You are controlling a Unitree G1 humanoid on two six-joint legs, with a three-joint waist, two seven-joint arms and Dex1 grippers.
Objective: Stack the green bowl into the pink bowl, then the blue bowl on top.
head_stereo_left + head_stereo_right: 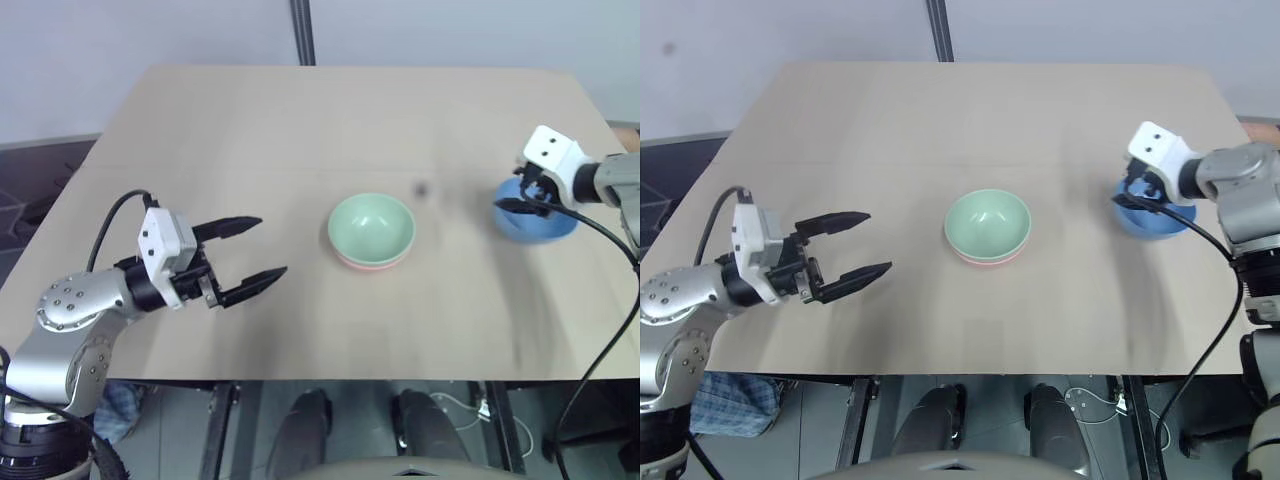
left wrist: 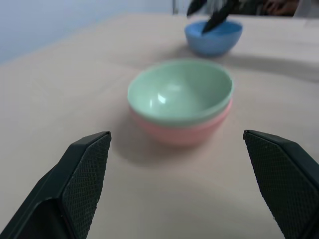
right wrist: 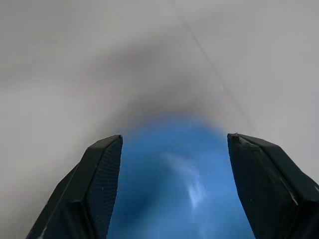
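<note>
The blue bowl's opening [image 1: 511,191] is under both fingers of my right gripper, so next I pull back and straddle the blue bowl's near rim [image 1: 536,234] before I lift the bowl.
The green bowl [image 1: 371,225] sits nested inside the pink bowl [image 1: 372,264] at the middle of the table; just the pink rim shows under it. The blue bowl [image 1: 545,228] stands apart near the right edge. My right gripper [image 1: 522,200] hangs over the blue bowl's far-left side, open, and in the right wrist view its fingers [image 3: 99,184] stand to either side of the blue bowl [image 3: 174,179]. My left gripper [image 1: 270,246] is open and holds nothing. It hovers left of the stacked pair and points at the green bowl [image 2: 179,92].
The light wooden table [image 1: 300,120] has bare room at the back and between the bowls. A dark pole [image 1: 303,30] rises behind the far edge. A black cable [image 1: 600,330] runs down from my right arm past the table's right front corner.
</note>
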